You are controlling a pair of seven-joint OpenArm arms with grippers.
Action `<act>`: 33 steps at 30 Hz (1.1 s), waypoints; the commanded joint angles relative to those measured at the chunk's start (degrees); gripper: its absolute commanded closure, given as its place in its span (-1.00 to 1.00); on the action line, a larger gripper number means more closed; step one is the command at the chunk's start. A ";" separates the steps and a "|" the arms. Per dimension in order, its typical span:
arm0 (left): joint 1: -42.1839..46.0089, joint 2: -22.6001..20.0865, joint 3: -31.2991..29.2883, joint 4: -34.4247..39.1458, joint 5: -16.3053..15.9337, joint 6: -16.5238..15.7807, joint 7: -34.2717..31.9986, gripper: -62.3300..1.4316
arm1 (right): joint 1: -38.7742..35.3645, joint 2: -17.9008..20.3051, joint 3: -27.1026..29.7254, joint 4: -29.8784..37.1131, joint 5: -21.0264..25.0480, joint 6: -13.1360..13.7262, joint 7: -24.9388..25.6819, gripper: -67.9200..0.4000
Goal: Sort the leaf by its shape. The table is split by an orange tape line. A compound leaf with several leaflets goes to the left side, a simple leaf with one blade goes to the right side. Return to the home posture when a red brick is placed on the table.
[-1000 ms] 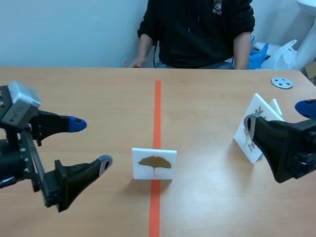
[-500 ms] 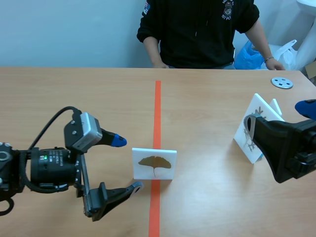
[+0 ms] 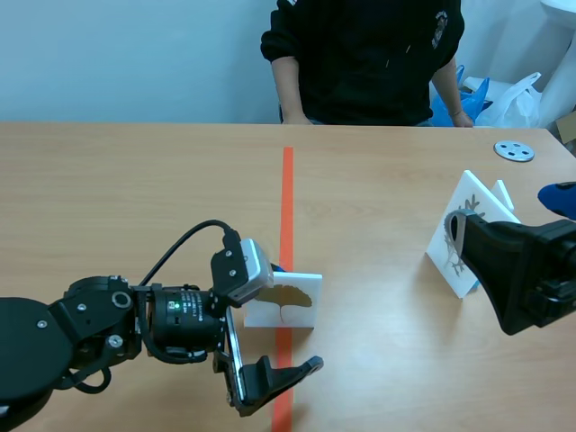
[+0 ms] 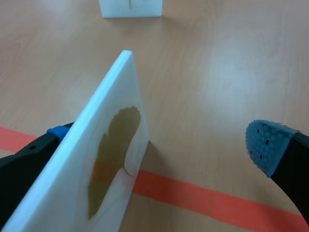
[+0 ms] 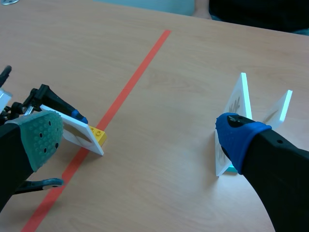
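Note:
The white card (image 3: 292, 304) is standing upright on a thin edge (image 3: 281, 326), so when the robot lifts the card, the yellow brick foot hidden behind it will come up too.
A white card (image 3: 281, 300) with a brown fan-shaped single-blade leaf stands upright on the orange tape line (image 3: 286, 207). My left gripper (image 3: 292, 317) is open around it, one finger behind the card and one in front. In the left wrist view the card (image 4: 111, 154) leans against one finger, and the other blue pad (image 4: 268, 145) stands well apart from it. The right wrist view shows the card's leaf face, with a yellow brick foot behind it. My right gripper (image 3: 508, 214) hangs open at the right, holding nothing, close to two standing white cards (image 3: 472, 225).
A person in a black top sits across the table (image 3: 378, 63). A grey disc (image 3: 514, 150) lies at the back right, with plastic bags (image 3: 513, 94) behind it. The two cards on the right (image 5: 236, 111) stand ahead of my right gripper (image 5: 140, 137).
My left arm has swung in from the left side to the leaf card, and its open fingers now straddle it. The right arm has kept still. The person has shifted.

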 commanded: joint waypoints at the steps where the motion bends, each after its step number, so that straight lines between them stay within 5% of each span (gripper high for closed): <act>1: -0.81 0.39 -0.15 0.61 -0.35 0.37 -1.01 -1.00 | 0.66 0.28 0.11 -0.02 0.31 0.15 1.07 -1.00; 5: -0.83 0.59 -0.02 -0.44 0.46 1.33 -2.49 -0.95 | 0.63 0.28 0.11 -0.02 0.31 0.15 1.07 -1.00; 23: -0.81 0.44 -0.02 -0.98 0.22 4.26 -2.47 0.59 | 0.66 0.28 0.11 -0.02 0.35 0.17 1.07 -1.00; 28: -0.81 0.26 -0.04 -0.98 -0.04 4.52 -2.49 0.69 | 0.66 0.28 0.11 -0.02 0.35 0.17 1.07 -1.00; 33: -0.81 -1.18 -0.26 -0.31 -6.34 4.48 -2.49 0.76 | 0.66 0.24 0.11 -0.02 0.35 0.17 1.09 -1.00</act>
